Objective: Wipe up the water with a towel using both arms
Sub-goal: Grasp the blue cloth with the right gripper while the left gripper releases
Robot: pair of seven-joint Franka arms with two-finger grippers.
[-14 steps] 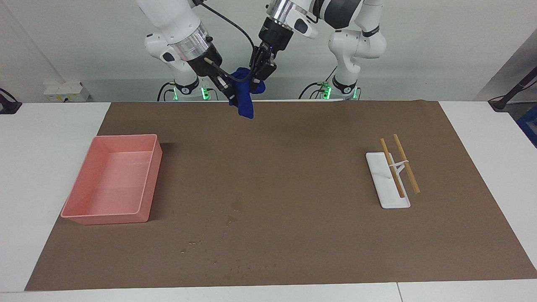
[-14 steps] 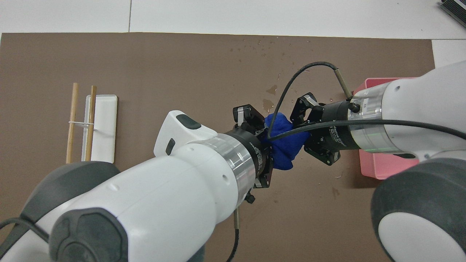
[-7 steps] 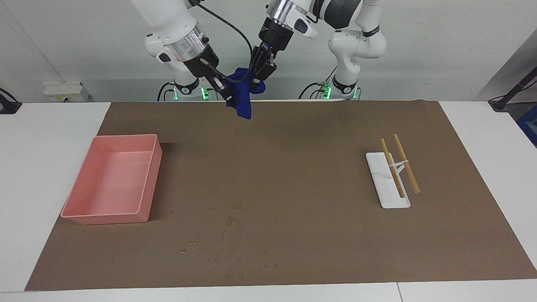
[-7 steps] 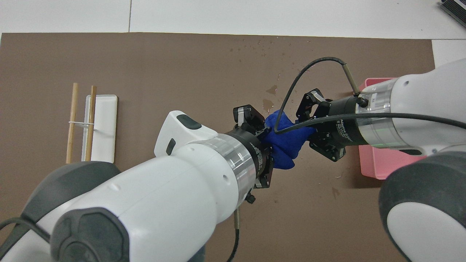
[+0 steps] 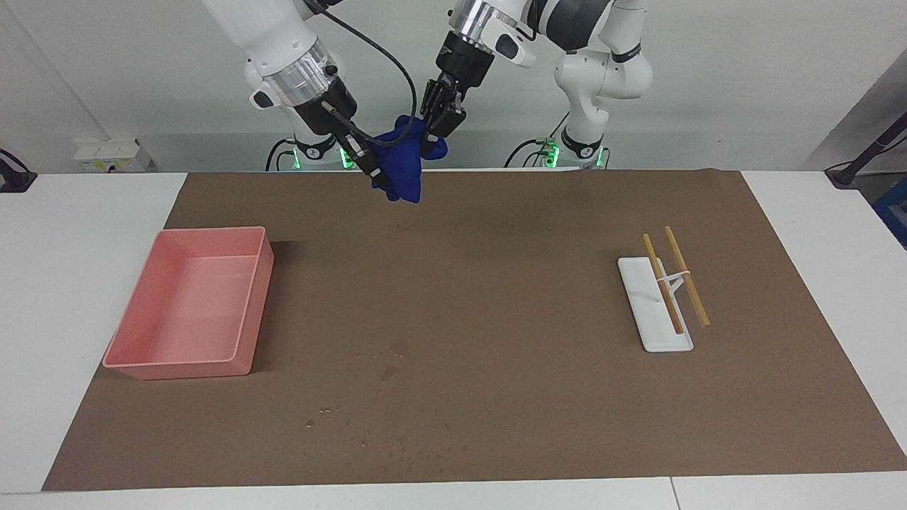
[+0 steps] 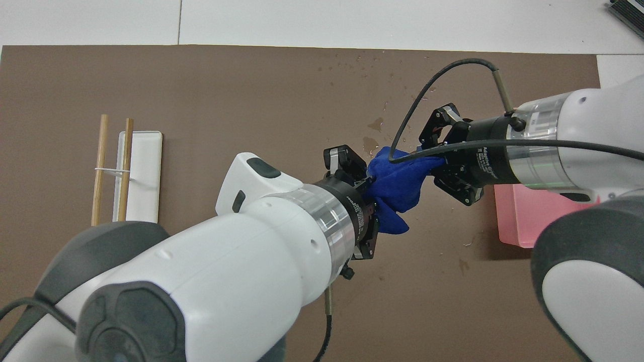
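One end of the deep-blue towel [image 6: 377,186] is held in my closed left gripper, so that gripper should open and move away before my right gripper wipes the water [image 6: 375,124].
The deep-blue towel [image 5: 401,167] [image 6: 400,183] hangs bunched in the air above the brown mat [image 5: 496,297], held between both grippers. My left gripper [image 5: 431,138] [image 6: 370,186] is shut on one end of it. At the towel's other end my right gripper [image 5: 375,177] [image 6: 432,163] is also shut on the cloth, and a fold droops below. The water [image 5: 386,372] [image 6: 375,123] lies as small dark blotches and droplets on the mat, toward the edge farthest from the robots, well below the towel.
A pink tray [image 5: 212,230] [image 6: 513,221] stands on the mat at the right arm's end. Toward the left arm's end, a white holder [image 5: 655,319] [image 6: 143,201] carries two wooden sticks [image 5: 687,287] [image 6: 100,166]. A black cable [image 6: 417,100] loops over the right gripper.
My right gripper has moved slightly toward the right arm's end of the table, the towel still bunched between the two grippers. The left gripper has barely moved.
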